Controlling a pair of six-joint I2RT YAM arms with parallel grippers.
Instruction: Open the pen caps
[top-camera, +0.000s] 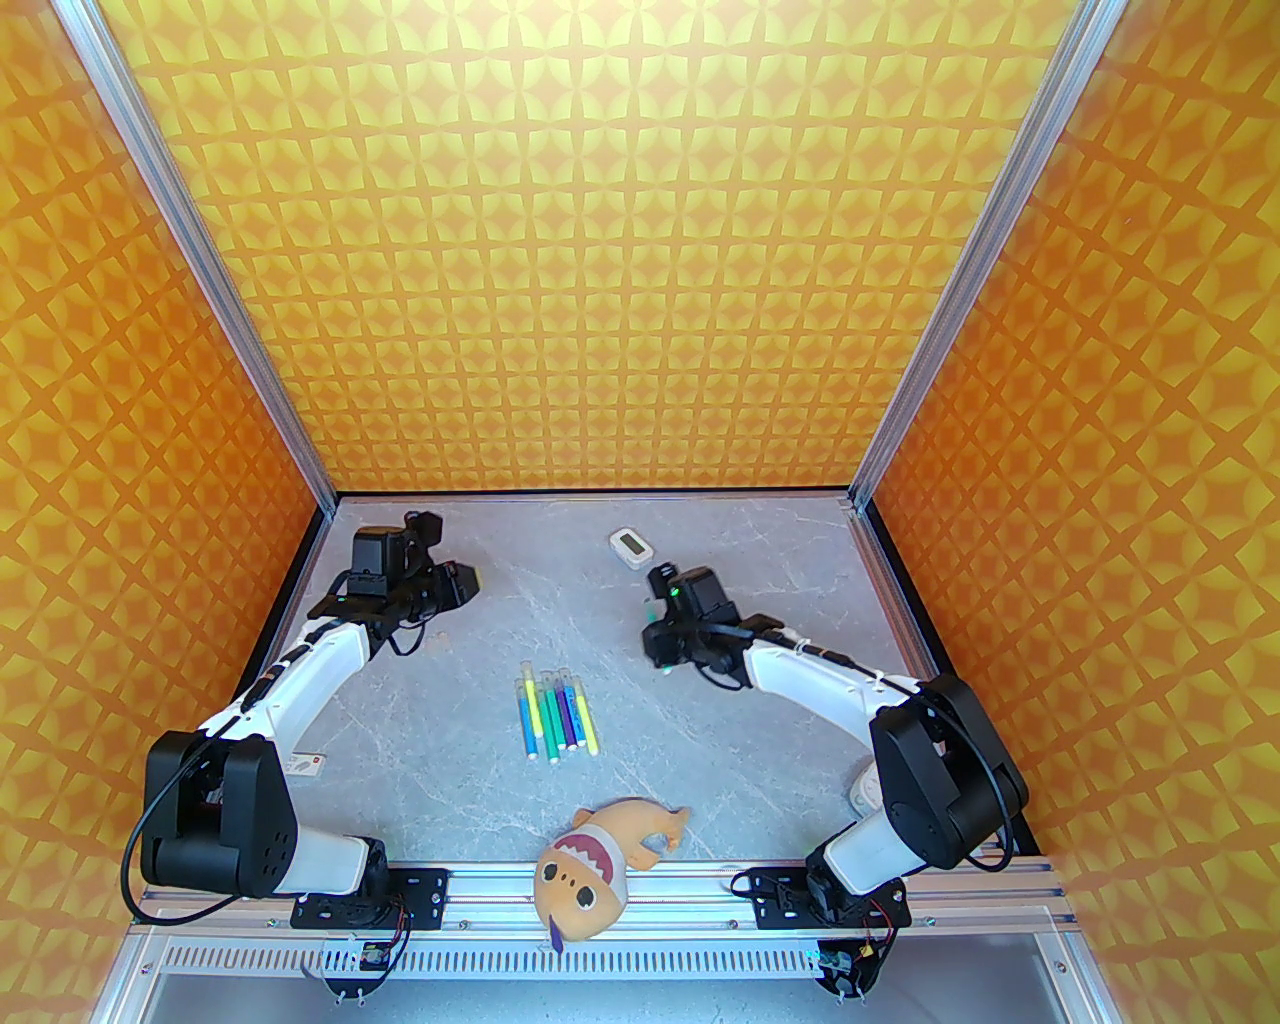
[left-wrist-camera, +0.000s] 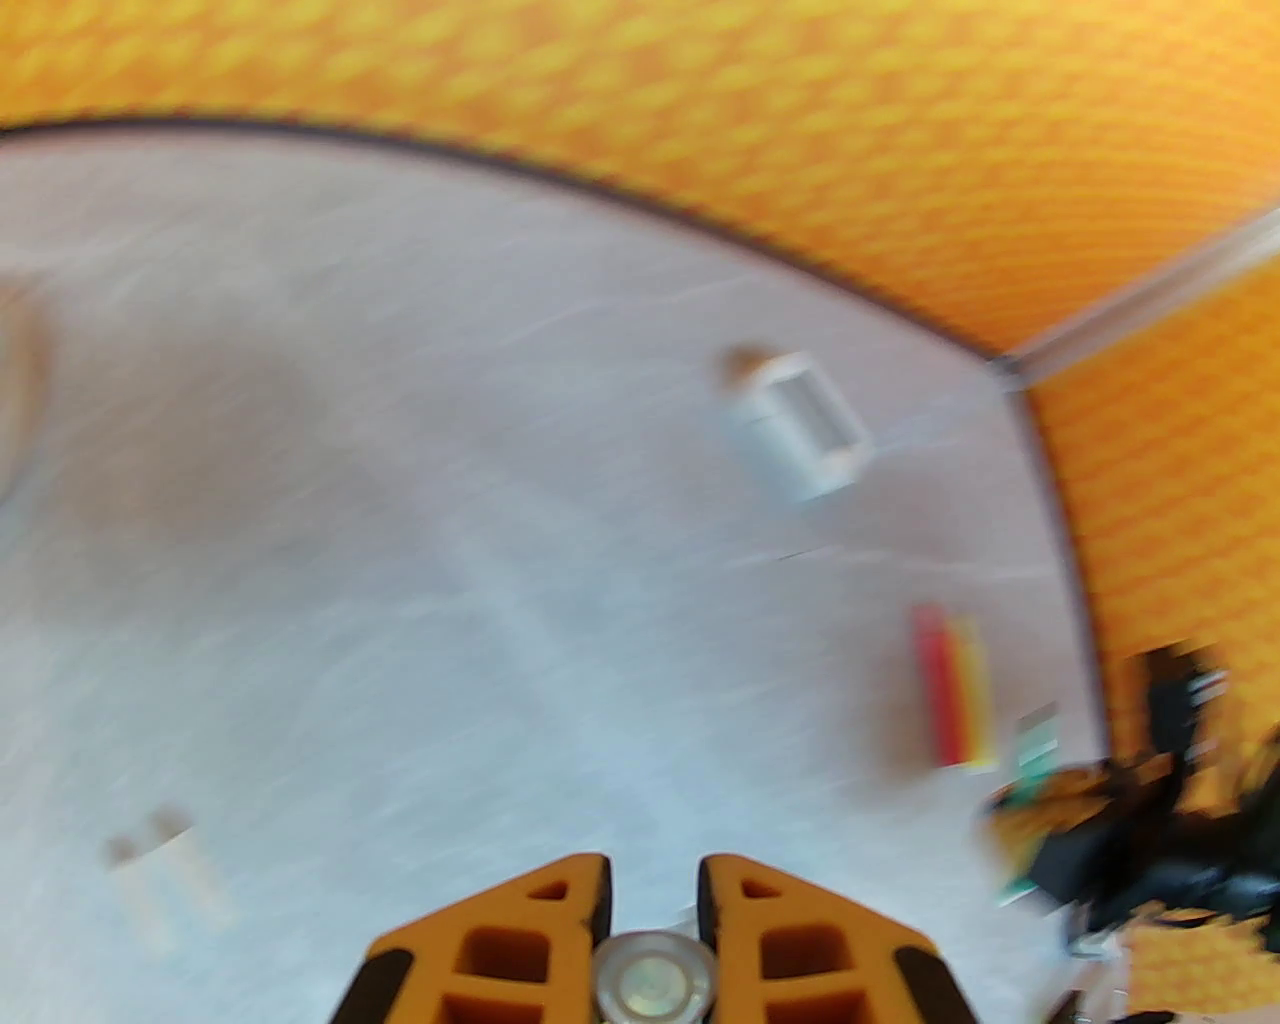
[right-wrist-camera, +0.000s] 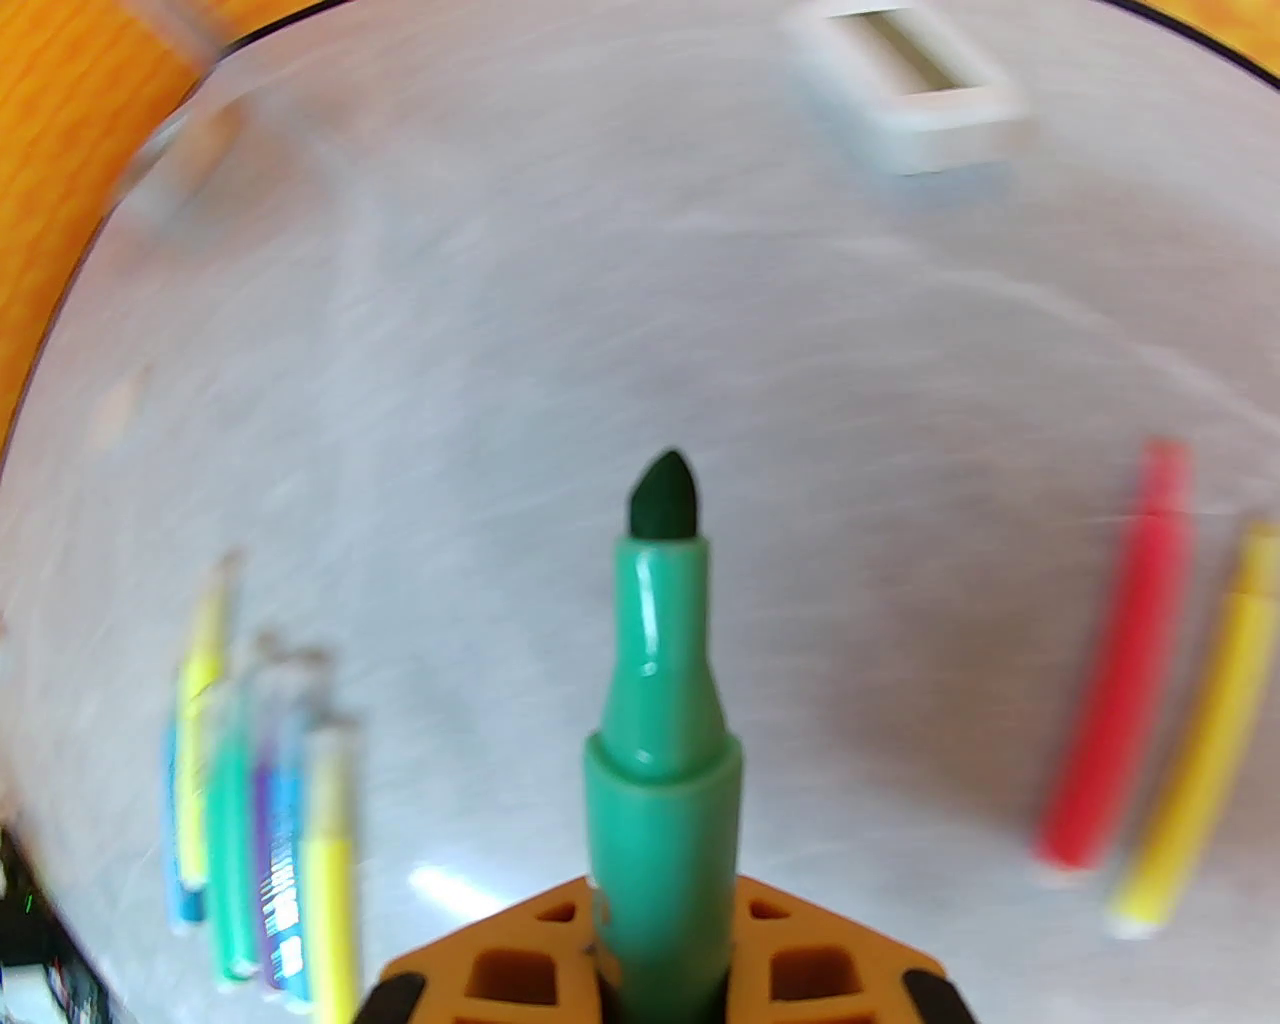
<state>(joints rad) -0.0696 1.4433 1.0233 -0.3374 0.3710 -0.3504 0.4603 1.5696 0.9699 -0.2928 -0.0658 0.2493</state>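
Note:
I should keep carrying the green pen with my right gripper until it lies beside the yellow pen, as the green pen's uncapped tip points the same way.
My right gripper (right-wrist-camera: 665, 900) is shut on a green pen (right-wrist-camera: 660, 700) whose dark tip is bare and points away from the wrist. Between the orange fingers of my left gripper (left-wrist-camera: 652, 880) sits a pale round pen cap (left-wrist-camera: 652, 985), seen end-on. In the top view the left gripper (top-camera: 465, 583) hovers at the far left and the right gripper (top-camera: 652, 610) right of centre. Several capped pens (top-camera: 555, 715) lie side by side mid-table. A red pen (right-wrist-camera: 1120, 670) and a yellow pen (right-wrist-camera: 1200, 740) lie uncapped to the right. Two loose caps (left-wrist-camera: 165, 880) rest on the table.
A small white device (top-camera: 630, 545) lies near the back wall. A plush shark (top-camera: 590, 860) lies over the front rail between the arm bases. A small white card (top-camera: 305, 765) sits by the left arm. Orange patterned walls close in three sides.

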